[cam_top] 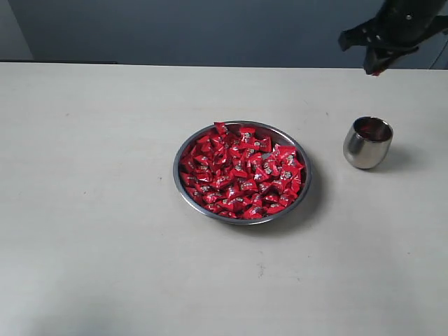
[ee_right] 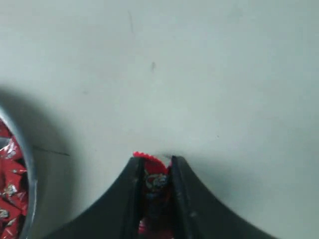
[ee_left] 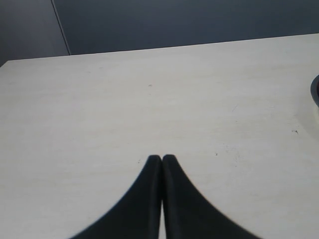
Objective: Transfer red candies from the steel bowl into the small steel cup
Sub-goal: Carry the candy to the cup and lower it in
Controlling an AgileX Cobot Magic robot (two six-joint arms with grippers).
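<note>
My right gripper is holding the red candy [cam_top: 378,73] high above the small steel cup's opening [cam_top: 373,129], so it should keep going down until the candy reaches the cup's rim, then let go.
The steel bowl [cam_top: 242,172] sits mid-table, heaped with red candies [cam_top: 241,171]. To its right stands the small steel cup [cam_top: 367,142], with red showing inside. My right gripper [cam_top: 375,68] hangs high above the table behind the cup, shut on one red candy [ee_right: 154,175] whose crimped edge pokes past the fingertips. In the right wrist view the bowl's rim [ee_right: 27,169] and a few candies [ee_right: 7,191] show at one edge. My left gripper [ee_left: 162,158] is shut with nothing in it, over bare table; it is out of the exterior view.
The pale tabletop [cam_top: 91,210] spreads wide around the bowl and cup. A dark wall [cam_top: 210,28] runs behind the table's far edge. A sliver of the bowl's rim [ee_left: 315,92] shows at the edge of the left wrist view.
</note>
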